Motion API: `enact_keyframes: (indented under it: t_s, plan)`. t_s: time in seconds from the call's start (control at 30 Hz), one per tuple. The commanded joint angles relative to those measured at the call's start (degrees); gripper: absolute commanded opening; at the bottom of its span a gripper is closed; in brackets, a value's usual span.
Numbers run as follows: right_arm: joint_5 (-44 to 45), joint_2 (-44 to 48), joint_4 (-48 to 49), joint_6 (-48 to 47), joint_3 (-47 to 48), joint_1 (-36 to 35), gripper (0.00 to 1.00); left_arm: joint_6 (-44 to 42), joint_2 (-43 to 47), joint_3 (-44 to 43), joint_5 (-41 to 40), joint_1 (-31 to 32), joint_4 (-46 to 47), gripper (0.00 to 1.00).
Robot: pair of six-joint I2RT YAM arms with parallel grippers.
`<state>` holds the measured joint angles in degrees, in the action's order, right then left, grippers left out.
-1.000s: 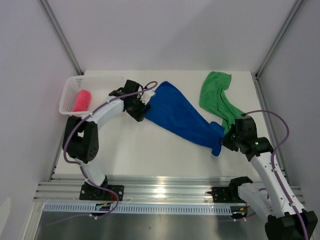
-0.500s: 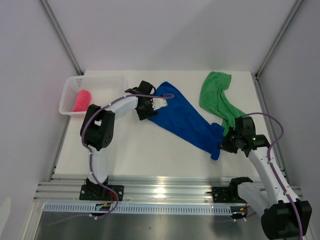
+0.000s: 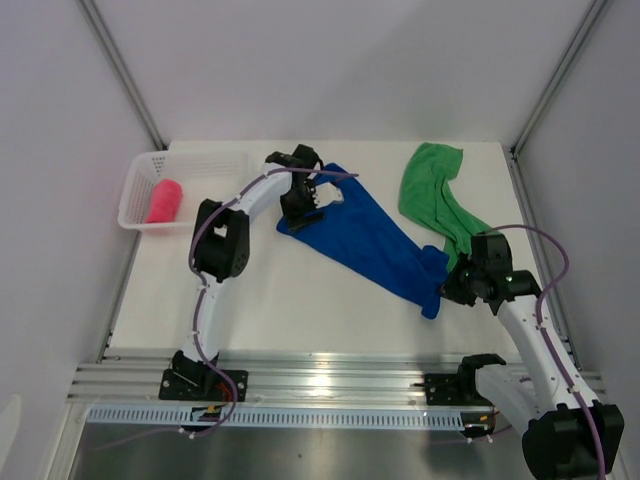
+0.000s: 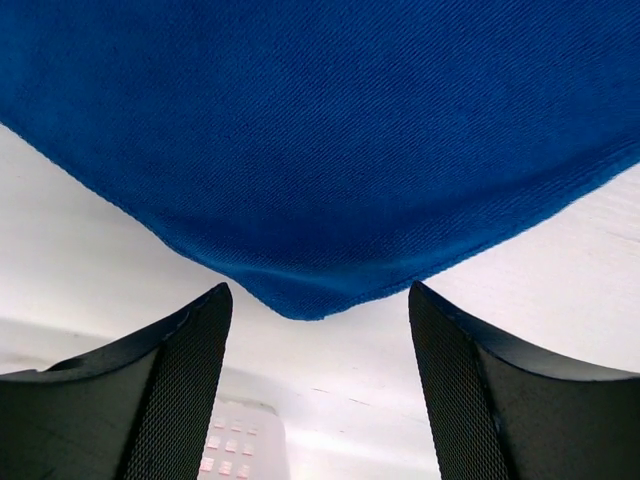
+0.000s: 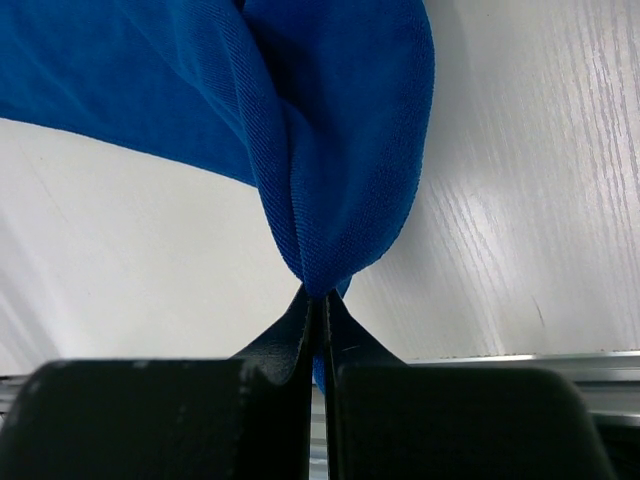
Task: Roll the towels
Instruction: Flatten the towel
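The royal blue towel (image 3: 360,236) will open out into a broad rectangle when the robot stretches it and lays it down, as a loose towel flap (image 3: 430,306) trails beside the right gripper.
The royal blue towel (image 3: 365,235) lies stretched diagonally across the table. My right gripper (image 3: 447,287) is shut on its near right corner (image 5: 330,170), and the cloth bunches just ahead of the closed tips (image 5: 318,296). My left gripper (image 3: 303,208) is open over the towel's far left corner. That corner (image 4: 300,180) lies just ahead of the gap between the spread fingers (image 4: 170,400), untouched. The bright green towel (image 3: 435,190) lies crumpled at the far right. The pink-red towel (image 3: 165,200) lies rolled in the basket.
The white mesh basket (image 3: 190,158) stands at the far left of the table. The green towel's near end lies close to my right wrist. Metal frame posts rise at both far corners, and a rail runs along the near edge.
My left arm has swung to the right, carrying its gripper a little farther over the blue towel's left end. The blue towel has hardly shifted. My right gripper has barely moved.
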<state>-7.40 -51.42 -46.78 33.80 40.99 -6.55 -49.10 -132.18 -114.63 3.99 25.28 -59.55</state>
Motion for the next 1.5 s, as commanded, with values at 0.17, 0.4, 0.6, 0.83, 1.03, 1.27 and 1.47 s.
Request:
enact_keyframes:
  t_s: [0.17,0.4,0.6,0.83,1.03,1.27,1.47]
  plan:
    - [3.2,4.1,-6.0,-2.2,6.3,5.0,0.0,6.8,0.4,-11.0,6.7,0.5,-12.2,0.73]
    - [-2.0,5.4,-10.0,-6.6,9.2,13.1,0.0,-1.5,14.9,8.9,6.3,3.4,-1.9,0.74]
    - [-6.7,3.0,-9.9,-10.6,14.2,18.9,0.0,-8.6,17.0,15.9,8.7,6.9,-0.8,0.82]
    - [-10.8,2.3,-7.3,-10.0,12.6,19.2,0.0,-8.0,9.4,11.9,3.7,10.4,1.5,0.84]
    - [-11.3,3.3,-7.7,-10.8,12.4,19.3,0.0,-6.6,4.1,6.4,0.1,10.2,1.0,0.84]
    - [-12.9,3.6,-6.2,-10.2,12.1,19.4,0.0,-5.8,-1.3,-1.1,-3.7,12.0,-4.9,0.84]
    - [-12.5,4.4,-6.5,-10.7,12.6,19.6,0.0,-5.7,-1.2,0.1,-4.9,12.2,-5.1,0.32]
